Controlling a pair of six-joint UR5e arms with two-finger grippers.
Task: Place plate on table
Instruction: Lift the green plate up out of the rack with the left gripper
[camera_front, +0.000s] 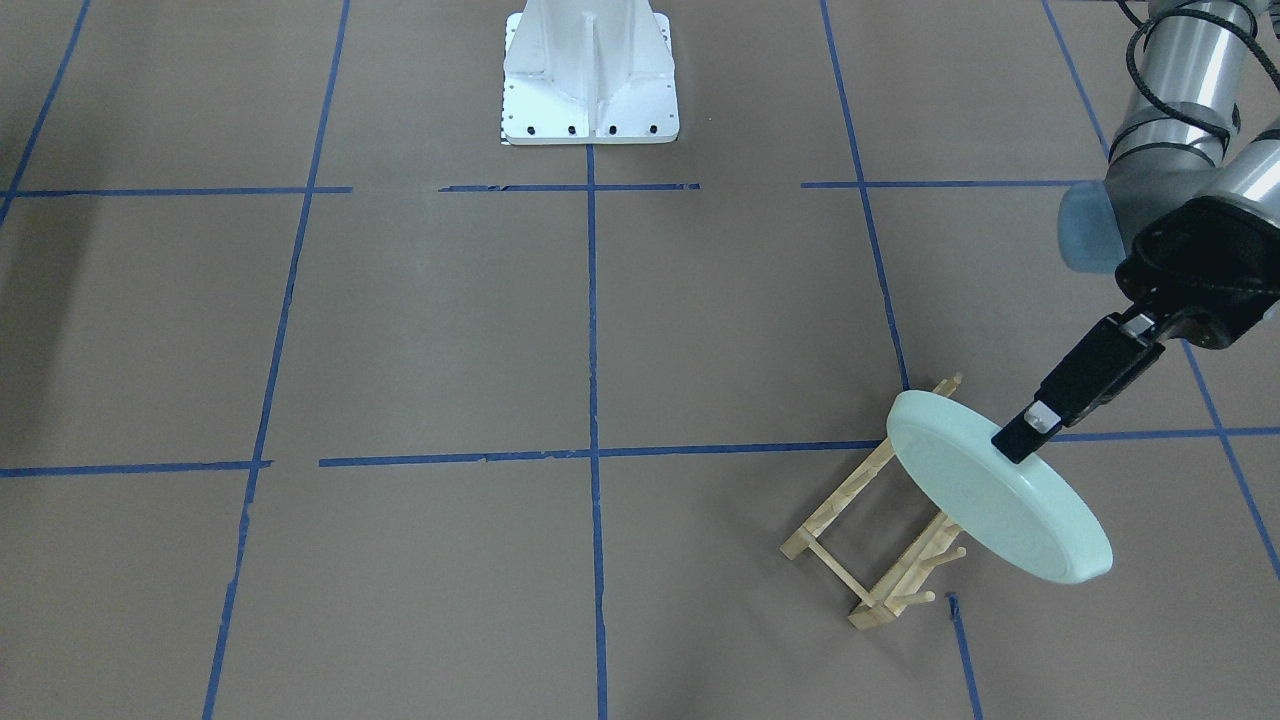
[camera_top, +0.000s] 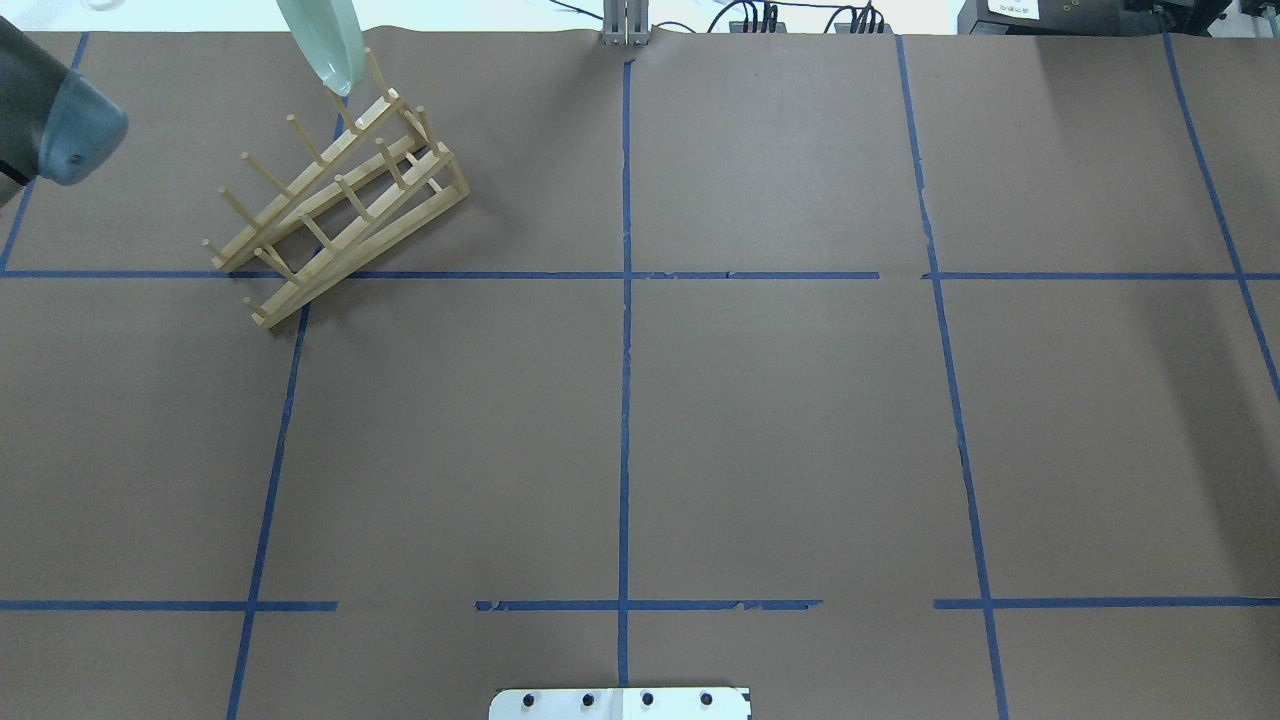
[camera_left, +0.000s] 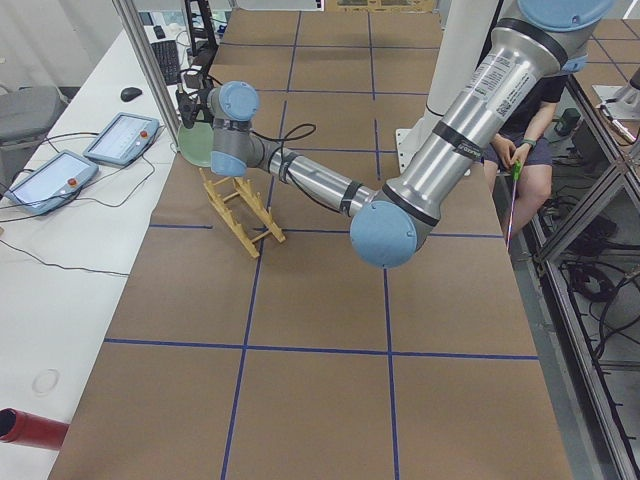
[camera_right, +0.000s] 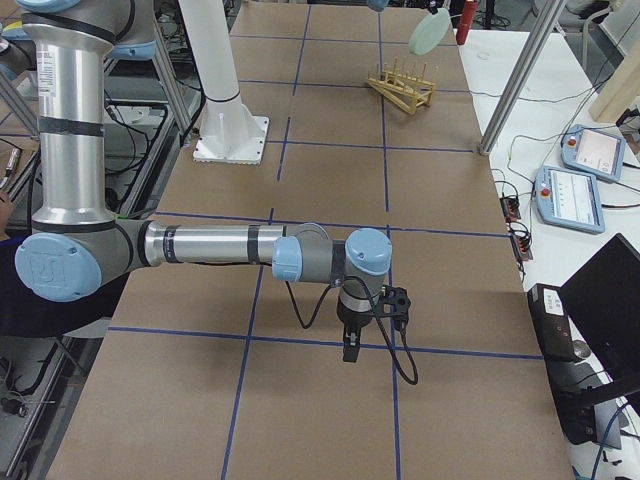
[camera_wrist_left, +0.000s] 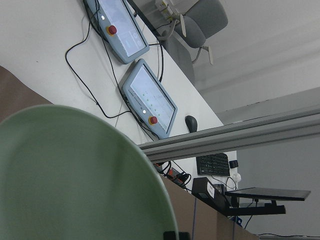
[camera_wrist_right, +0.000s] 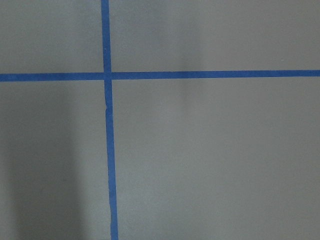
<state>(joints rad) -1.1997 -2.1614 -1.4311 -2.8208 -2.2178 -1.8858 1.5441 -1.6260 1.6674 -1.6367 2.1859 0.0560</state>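
The plate is hanging clear of the peg rack, so the robot's left gripper should go on carrying the plate toward the open brown table (camera_front: 744, 312) until the plate is lying flat there.
The pale mint-green plate (camera_front: 990, 490) hangs tilted on edge just over the far end of the light wooden peg rack (camera_front: 880, 540), clear of the brown table (camera_front: 450, 330). My left gripper (camera_front: 1022, 440) is shut on the plate's upper rim. The plate shows at the top edge of the overhead view (camera_top: 325, 45) above the rack (camera_top: 340, 200), and fills the lower left of the left wrist view (camera_wrist_left: 75, 175). My right gripper (camera_right: 348, 350) points down from high over the table far from the rack; I cannot tell whether it is open or shut.
The white bolted base (camera_front: 590, 75) stands at the robot's side of the table. Two teach pendants (camera_left: 120, 138) lie on the white bench beyond the rack. An aluminium post (camera_right: 520, 70) rises at the table edge near the rack.
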